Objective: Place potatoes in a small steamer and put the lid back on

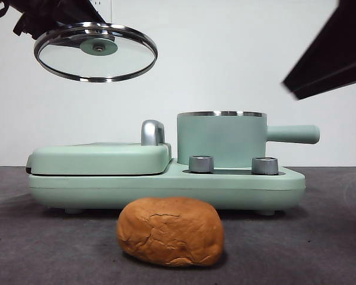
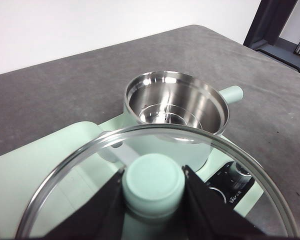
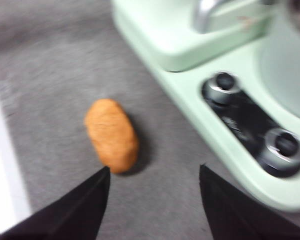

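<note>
My gripper will lower the potato (image 1: 171, 231) into the steamer pot, and the potato will sink fully below the steamer pot's rim because the steamer pot has tall sides (image 1: 221, 140) and a wide opening.
The orange-brown potato (image 1: 170, 231) lies on the grey table in front of the green appliance; it also shows in the right wrist view (image 3: 111, 135). The mint-green steamer pot (image 1: 221, 138) stands uncovered on the appliance's right side, its steel inside bare (image 2: 176, 102). My left gripper (image 2: 154, 186) is shut on the lid's green knob (image 2: 155, 182) and holds the glass lid (image 1: 95, 51) high at the upper left, tilted, away from the pot. My right gripper (image 3: 154, 175) is open in the air, a little short of the potato, touching nothing.
The flat green griddle cover (image 1: 99, 158) with its steel latch (image 1: 152, 132) fills the appliance's left half. Two steel dials (image 1: 201, 164) sit on the front panel below the pot. The pot's handle (image 1: 292, 133) sticks out to the right. The right arm (image 1: 332, 53) shows dark at the upper right.
</note>
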Motion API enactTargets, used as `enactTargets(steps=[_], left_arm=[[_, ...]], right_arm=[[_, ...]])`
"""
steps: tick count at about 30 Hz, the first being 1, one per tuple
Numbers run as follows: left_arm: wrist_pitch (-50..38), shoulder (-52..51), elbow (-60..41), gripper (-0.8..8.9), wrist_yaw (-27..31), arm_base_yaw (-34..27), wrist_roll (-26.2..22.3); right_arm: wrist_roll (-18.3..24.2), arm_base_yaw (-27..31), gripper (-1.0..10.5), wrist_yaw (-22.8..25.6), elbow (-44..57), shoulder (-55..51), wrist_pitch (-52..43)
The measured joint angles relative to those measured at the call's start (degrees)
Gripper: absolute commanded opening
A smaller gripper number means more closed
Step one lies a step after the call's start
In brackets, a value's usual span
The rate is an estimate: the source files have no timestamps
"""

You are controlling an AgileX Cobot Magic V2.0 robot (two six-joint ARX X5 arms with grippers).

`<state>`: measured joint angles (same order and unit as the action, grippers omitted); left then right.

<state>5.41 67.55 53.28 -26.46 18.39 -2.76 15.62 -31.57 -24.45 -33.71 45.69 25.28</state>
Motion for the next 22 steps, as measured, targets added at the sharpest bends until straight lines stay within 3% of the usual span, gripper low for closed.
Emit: enactTargets(steps=[11, 22], left_arm=[[0.0, 0.0, 0.0, 0.16, 0.0, 0.0, 0.5], [0.0, 0.0, 0.0, 0.15, 0.0, 0.0, 0.7]], right_arm=[[0.0, -13.2, 3.3, 5.8, 0.0, 14.8, -10.6], [-1.2, -15.3, 3.9, 6.7, 0.0, 27.7, -17.9]])
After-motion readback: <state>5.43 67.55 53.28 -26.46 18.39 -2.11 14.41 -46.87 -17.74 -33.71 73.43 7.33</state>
